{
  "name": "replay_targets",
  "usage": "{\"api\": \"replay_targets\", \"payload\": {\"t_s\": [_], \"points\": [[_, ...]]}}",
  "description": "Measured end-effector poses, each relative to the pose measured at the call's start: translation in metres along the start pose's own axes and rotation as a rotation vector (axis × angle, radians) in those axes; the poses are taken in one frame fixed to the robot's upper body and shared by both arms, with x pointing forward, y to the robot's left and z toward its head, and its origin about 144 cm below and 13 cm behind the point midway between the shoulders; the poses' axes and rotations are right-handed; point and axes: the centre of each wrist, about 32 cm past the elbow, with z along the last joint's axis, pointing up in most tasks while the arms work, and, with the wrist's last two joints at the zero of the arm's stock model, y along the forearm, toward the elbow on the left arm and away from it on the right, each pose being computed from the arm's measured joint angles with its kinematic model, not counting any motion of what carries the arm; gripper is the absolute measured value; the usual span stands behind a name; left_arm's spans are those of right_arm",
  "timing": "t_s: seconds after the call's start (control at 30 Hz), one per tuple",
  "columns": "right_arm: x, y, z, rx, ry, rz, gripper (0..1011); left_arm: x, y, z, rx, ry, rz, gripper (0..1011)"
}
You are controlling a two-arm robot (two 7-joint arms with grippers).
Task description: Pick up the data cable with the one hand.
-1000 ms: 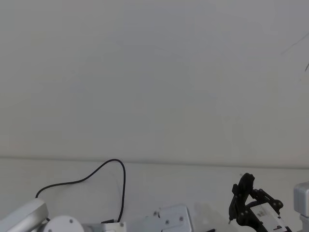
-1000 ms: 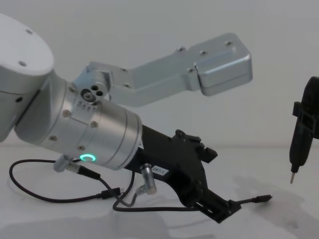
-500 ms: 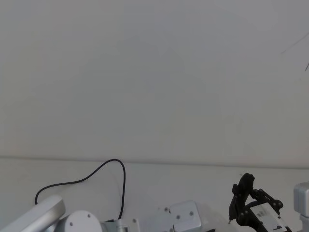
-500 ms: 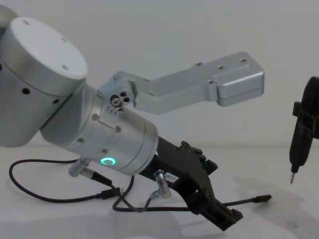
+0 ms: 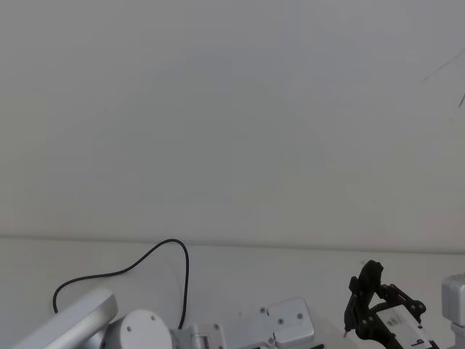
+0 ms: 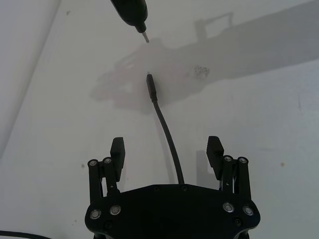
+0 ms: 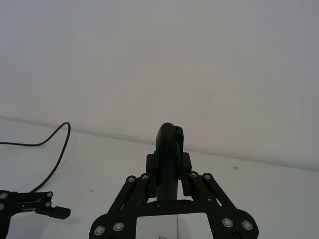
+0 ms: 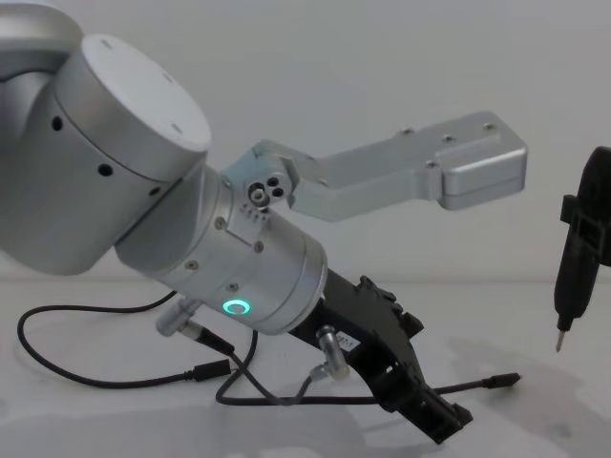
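I see the data cable holding a smooth, gentle curve [image 6: 168, 134] behind its slim black plug [image 8: 501, 381], so I expect the plug to stick straight out when I lift the cable.
The data cable [image 8: 477, 385] lies on the white table, its slim black plug [image 6: 151, 85] pointing right, and its far loop [image 5: 174, 243] shows in the head view. My left gripper [image 6: 166, 144] is open and angled down low over the cable, near its plug end. The cable runs between the two fingers [image 6: 118, 148] without being touched. In the chest view the same gripper [image 8: 434, 415] hangs just in front of the cable. To the right, my right gripper [image 7: 169, 167] is shut on a dark pointed tool [image 8: 578, 258], held upright above the table.
The table [image 5: 290, 276] meets a plain white wall at the back. The tool's metal tip [image 6: 145, 39] hovers a short way beyond the plug. A short grey wire [image 8: 310, 382] and a silver connector hang from my left wrist.
My left arm has swung forward and to the right, bringing the open gripper lower and closer to the cable's plug end. The cable and the right arm have stayed still.
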Motion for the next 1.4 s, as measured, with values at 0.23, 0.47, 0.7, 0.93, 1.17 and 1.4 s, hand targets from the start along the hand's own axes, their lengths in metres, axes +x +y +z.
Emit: {"api": "replay_targets", "payload": {"t_s": [0.23, 0.47, 0.7, 0.93, 1.17, 1.4], "points": [[0.000, 0.000, 0.000, 0.000, 0.000, 0.000, 268, 0.001, -0.005, 0.002, 0.017, 0.004, 0.002, 1002], [0.000, 0.000, 0.000, 0.000, 0.000, 0.000, 268, 0.003, -0.010, 0.003, 0.033, 0.010, 0.010, 1001], [0.000, 0.000, 0.000, 0.000, 0.000, 0.000, 268, 0.004, -0.015, 0.004, 0.038, 0.017, 0.020, 1002], [0.000, 0.000, 0.000, 0.000, 0.000, 0.000, 268, 0.004, -0.018, 0.003, 0.042, 0.024, 0.031, 1002], [0.000, 0.000, 0.000, 0.000, 0.000, 0.000, 268, 0.004, -0.022, 0.003, 0.043, 0.021, 0.036, 1001], [0.000, 0.000, 0.000, 0.000, 0.000, 0.000, 268, 0.005, -0.023, 0.003, 0.042, 0.018, 0.040, 1002]]}}
